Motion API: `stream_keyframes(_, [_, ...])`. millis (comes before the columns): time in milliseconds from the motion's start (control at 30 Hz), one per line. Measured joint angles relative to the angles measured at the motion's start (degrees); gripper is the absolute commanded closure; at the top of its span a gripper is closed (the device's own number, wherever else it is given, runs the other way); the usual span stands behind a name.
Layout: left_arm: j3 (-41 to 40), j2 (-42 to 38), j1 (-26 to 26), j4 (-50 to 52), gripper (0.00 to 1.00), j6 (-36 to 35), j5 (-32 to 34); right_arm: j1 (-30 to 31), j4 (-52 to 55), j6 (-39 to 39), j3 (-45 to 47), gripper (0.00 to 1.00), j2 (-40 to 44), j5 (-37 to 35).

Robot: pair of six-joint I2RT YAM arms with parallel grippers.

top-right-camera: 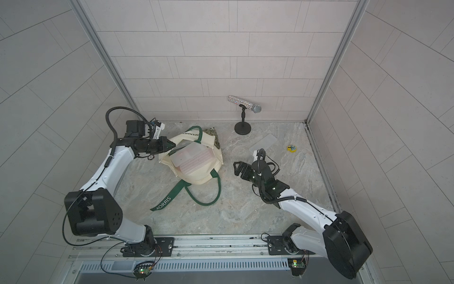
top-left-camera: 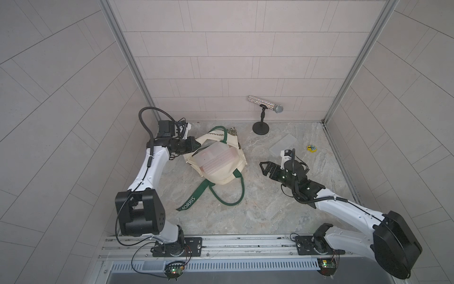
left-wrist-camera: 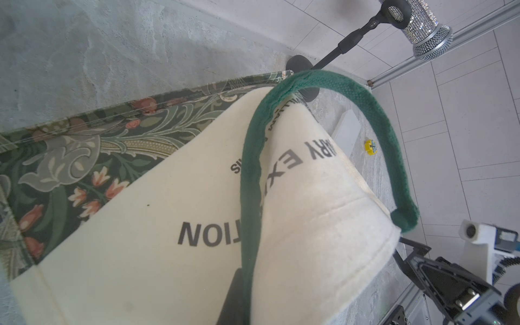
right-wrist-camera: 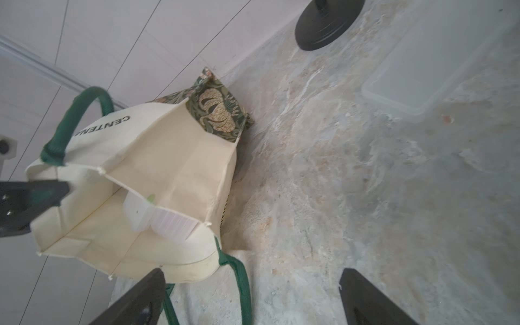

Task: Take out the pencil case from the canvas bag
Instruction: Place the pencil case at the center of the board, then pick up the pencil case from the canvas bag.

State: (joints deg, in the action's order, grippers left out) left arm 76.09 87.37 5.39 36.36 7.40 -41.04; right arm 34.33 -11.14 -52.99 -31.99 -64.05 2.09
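The robot's right gripper should continue to reach into the bag until its fingers are on both sides of the pencil case, as the left gripper is holding the bag's opening (top-left-camera: 206, 144) open around the pencil case (top-left-camera: 217, 160).
The cream canvas bag (top-left-camera: 221, 177) lies on the marble table with its mouth turned up and held apart; it shows in both top views (top-right-camera: 196, 177). One green handle and the "MORRIS" strap (top-left-camera: 190, 200) trail toward the front, while the other handle arches at the back. Inside the mouth sits the pencil case (top-left-camera: 216, 159), a translucent pinkish ribbed box, also seen in the right wrist view (right-wrist-camera: 168, 222). My left gripper (top-left-camera: 196, 145) is shut on the bag's upper rim by a handle (left-wrist-camera: 253, 157). Open and holding nothing, my right gripper (top-left-camera: 264, 168) hovers just right of the bag, its fingers (right-wrist-camera: 140, 298) wide apart.
A glittery microphone (top-left-camera: 265, 104) rests on a black stand (top-left-camera: 261, 127) at the back. On the table behind the right gripper lie a flat translucent lid (top-left-camera: 283, 143) and a small yellow object (top-left-camera: 312, 148). Tiled walls close in three sides.
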Motion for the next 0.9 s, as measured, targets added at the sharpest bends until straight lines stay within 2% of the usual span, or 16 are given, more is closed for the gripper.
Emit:
stream_keyframes(267, [9.8, 5.9, 0.2, 8.5, 1.0, -2.4, -0.3, 9.6, -2.9, -0.1, 0.7, 0.01, 0.7, -4.9])
stream_keyframes(400, [11.0, 6.7, 0.3, 10.3, 1.0, -2.5, -0.6, 13.5, -5.3, -0.7, 0.7, 0.0, -0.6, -6.4])
stream_keyframes(667, [11.0, 6.7, 0.3, 11.1, 1.0, -2.4, -1.2, 20.1, -8.2, -1.8, -4.5, 0.0, -10.6, -7.4])
stream_keyframes(900, [11.8, 7.0, 0.3, 11.7, 1.0, -2.4, -1.4, 22.8, -11.6, -4.3, -11.6, 0.01, -20.1, -7.2])
